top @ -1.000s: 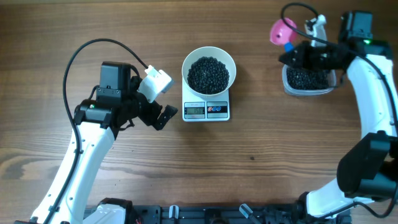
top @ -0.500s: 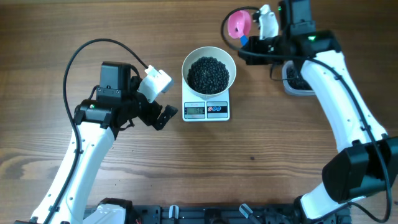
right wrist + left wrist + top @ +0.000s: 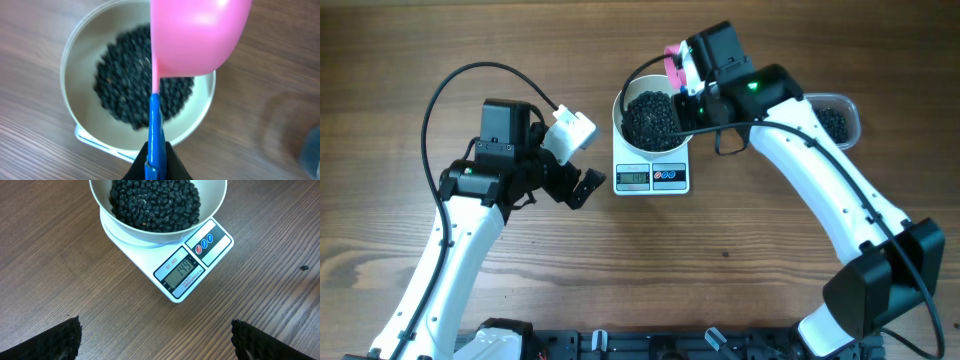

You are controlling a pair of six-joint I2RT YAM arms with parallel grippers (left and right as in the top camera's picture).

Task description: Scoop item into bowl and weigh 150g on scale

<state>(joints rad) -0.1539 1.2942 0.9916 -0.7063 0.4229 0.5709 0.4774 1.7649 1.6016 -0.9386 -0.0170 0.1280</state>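
The scale (image 3: 179, 273) under the white bowl shows a little less than 150g, so I should move the pink scoop to the clear container (image 3: 835, 121) with my right gripper to get more beads.
The white bowl (image 3: 624, 104) stands on the white scale (image 3: 653, 178), holding a heap of black beads (image 3: 653, 118). In the left wrist view the scale (image 3: 176, 274) shows 149 below the bowl (image 3: 216, 204) and its beads (image 3: 155, 205). My right gripper (image 3: 688, 82) is shut on the blue handle of a pink scoop (image 3: 673, 62). In the right wrist view the scoop (image 3: 195, 35) hangs over the bowl (image 3: 85, 50), above the right gripper (image 3: 156, 161). What is inside the scoop is hidden. My left gripper (image 3: 582, 188) stands open left of the scale, nothing between its fingers (image 3: 65, 337).
A clear plastic container (image 3: 837, 118) with more black beads stands at the back right, partly hidden by the right arm. The left arm's cable loops over the table's left side. Bare wood lies in front of the scale.
The right arm has swung left from the clear container to above the bowl, carrying the pink scoop. The left arm has not moved.
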